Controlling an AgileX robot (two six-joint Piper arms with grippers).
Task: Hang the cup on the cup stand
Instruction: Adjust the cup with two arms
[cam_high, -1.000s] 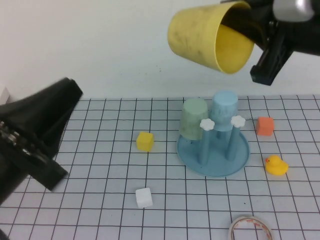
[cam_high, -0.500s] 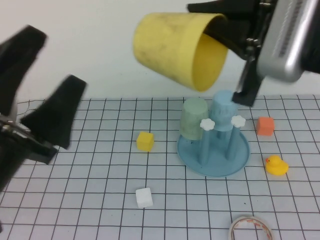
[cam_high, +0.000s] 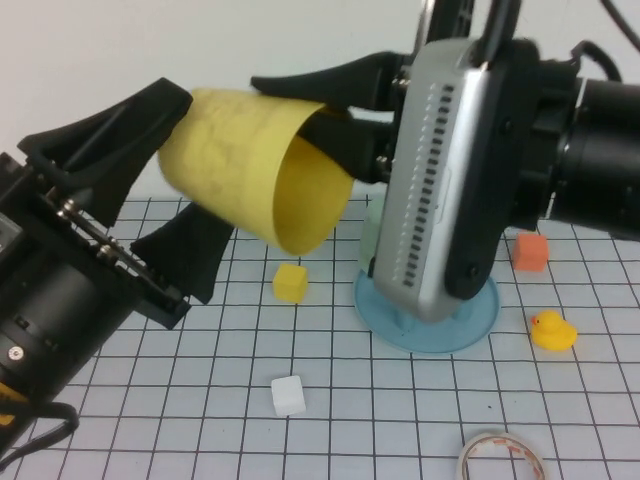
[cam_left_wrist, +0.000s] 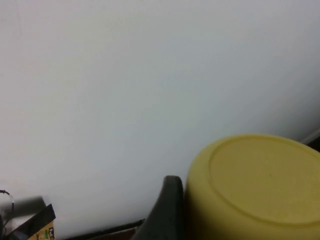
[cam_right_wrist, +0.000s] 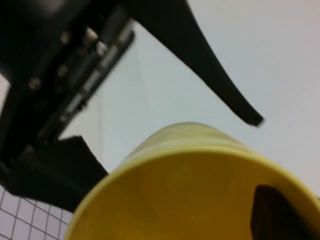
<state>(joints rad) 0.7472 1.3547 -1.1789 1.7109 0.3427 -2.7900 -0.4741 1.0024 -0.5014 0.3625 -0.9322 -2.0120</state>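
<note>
My right gripper's finger is blocking the yellow cup's opening (cam_high: 304, 195), so next my left gripper grabs the closed end (cam_high: 196, 148) and hangs the cup after my right gripper moves away.
The yellow cup (cam_high: 250, 170) hangs on its side high above the table, its mouth facing the right arm. My right gripper (cam_high: 300, 112) is shut on its rim, one finger inside (cam_right_wrist: 275, 215) and one outside. My left gripper (cam_high: 200, 170) stands open around the cup's closed end, one finger above and one below; whether they touch it I cannot tell. In the left wrist view the cup's base (cam_left_wrist: 260, 185) sits beside one dark finger (cam_left_wrist: 169, 207). The blue cup stand (cam_high: 480, 320) is mostly hidden behind the right arm; only part of its round base shows.
On the grid mat lie a yellow cube (cam_high: 290, 282), a white cube (cam_high: 287, 395), an orange cube (cam_high: 530, 252), a rubber duck (cam_high: 552, 330) and a tape roll (cam_high: 500, 458). A sliver of a pale green cup (cam_high: 368, 245) shows at the stand.
The right arm has carried the cup leftward and nearer the camera. The left gripper has opened and now flanks the cup's closed end.
</note>
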